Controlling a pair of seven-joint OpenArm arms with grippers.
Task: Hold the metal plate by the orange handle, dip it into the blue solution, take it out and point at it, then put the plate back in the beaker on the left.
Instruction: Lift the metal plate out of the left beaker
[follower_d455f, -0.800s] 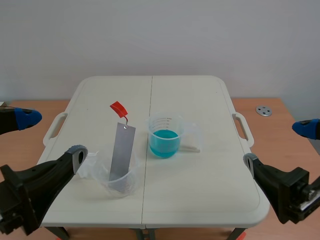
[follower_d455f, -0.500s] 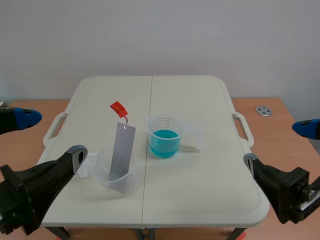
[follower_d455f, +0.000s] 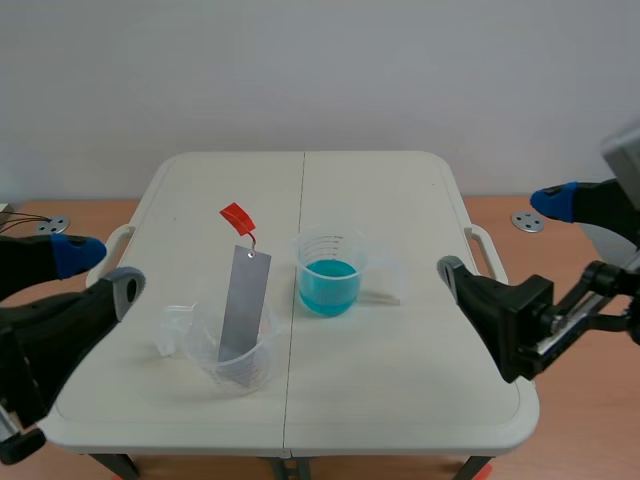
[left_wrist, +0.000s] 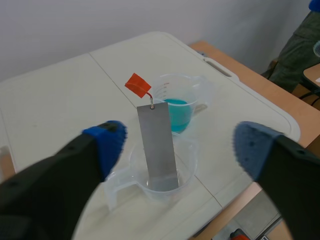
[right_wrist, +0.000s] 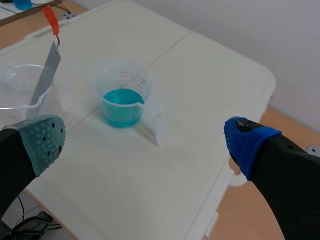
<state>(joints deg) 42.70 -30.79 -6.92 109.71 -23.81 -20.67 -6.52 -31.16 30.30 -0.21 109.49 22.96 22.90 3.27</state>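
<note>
The metal plate (follower_d455f: 244, 303) is tied to the orange handle by a thin cord (follower_d455f: 253, 242), so the plate will dangle below my right gripper when I lift it.
A grey metal plate (follower_d455f: 245, 300) leans upright in a clear beaker (follower_d455f: 236, 366) left of the table's middle, its orange handle (follower_d455f: 236, 216) sticking up at the far end. To the right of it stands the beaker of blue solution (follower_d455f: 329, 277). My left gripper (follower_d455f: 100, 270) is closing over the table's left edge, short of the plate (left_wrist: 157, 145) and its handle (left_wrist: 137, 84). My right gripper (follower_d455f: 500, 235) hangs open over the right edge. From that side the blue beaker (right_wrist: 122, 102) lies ahead and the plate (right_wrist: 45, 72) beyond it. Neither gripper holds anything.
The white folding table (follower_d455f: 400, 380) stands on a wooden surface. A small metal disc (follower_d455f: 527, 221) lies on the wood at the right, another (follower_d455f: 50, 225) at the left. Moulded carrying handles (follower_d455f: 483, 255) stick out at the table's sides.
The right arm has risen and swung in over the table's right edge. The left gripper has partly closed. Plate and beakers have not moved.
</note>
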